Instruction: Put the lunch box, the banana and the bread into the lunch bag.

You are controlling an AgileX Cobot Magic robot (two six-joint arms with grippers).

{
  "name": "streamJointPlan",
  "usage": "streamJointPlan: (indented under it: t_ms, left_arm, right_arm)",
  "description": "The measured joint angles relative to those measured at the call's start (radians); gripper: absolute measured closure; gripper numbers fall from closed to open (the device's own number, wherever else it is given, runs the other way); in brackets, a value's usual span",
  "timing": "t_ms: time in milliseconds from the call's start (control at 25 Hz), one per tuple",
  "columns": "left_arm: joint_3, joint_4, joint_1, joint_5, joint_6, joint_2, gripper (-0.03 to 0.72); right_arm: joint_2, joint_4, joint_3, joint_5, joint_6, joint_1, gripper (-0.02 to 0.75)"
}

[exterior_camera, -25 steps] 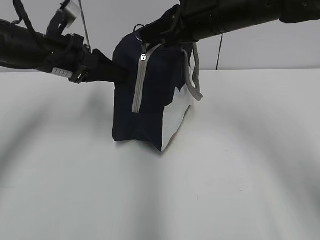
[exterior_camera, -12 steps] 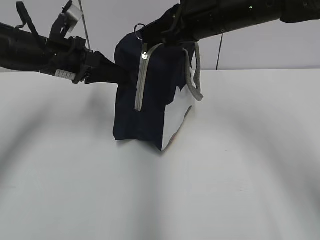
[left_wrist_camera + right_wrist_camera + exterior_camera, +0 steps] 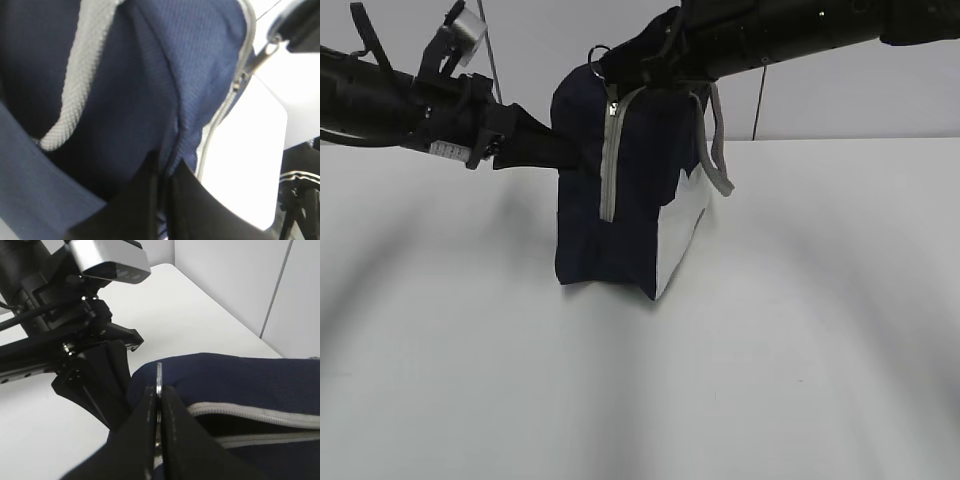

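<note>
I should raise the ring pull [image 3: 597, 50] with my right gripper to pull the zipper straight while my left gripper holds the fabric, because the bag's near end [image 3: 609, 165] sags under the slider.
The navy lunch bag [image 3: 620, 200] stands upright on the white table, its white lower panel [image 3: 682, 225] facing right and a grey strap [image 3: 718, 160] hanging down that side. Its grey zipper [image 3: 610, 165] runs down the near end. My left gripper [image 3: 562, 152] is shut on a fold of the bag's fabric [image 3: 180, 125] at its left side. My right gripper [image 3: 610, 72] is shut on the metal ring pull [image 3: 159, 377] at the bag's top. The lunch box, the banana and the bread are out of view.
The white table [image 3: 640, 380] spreads around the bag. A pale wall [image 3: 820, 100] stands behind it. My left arm [image 3: 410, 100] reaches in from the left, and my right arm [image 3: 780, 30] from the upper right.
The bag has shifted a little to the right and stands more upright. My left gripper has closed on the fabric, and my right gripper has kept its hold and stayed in place.
</note>
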Motion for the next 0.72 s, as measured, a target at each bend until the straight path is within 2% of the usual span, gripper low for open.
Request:
streamJointPlan:
  t_ms: [400, 720]
  left_arm:
    - [0.000, 0.026, 0.000, 0.122, -0.060, 0.000, 0.685]
    - [0.000, 0.029, -0.001, 0.081, -0.061, 0.000, 0.685]
  right_arm:
    - [-0.050, -0.018, 0.000, -0.052, 0.101, -0.002, 0.754]
    - [-0.048, -0.018, 0.000, -0.043, 0.105, -0.011, 0.754]
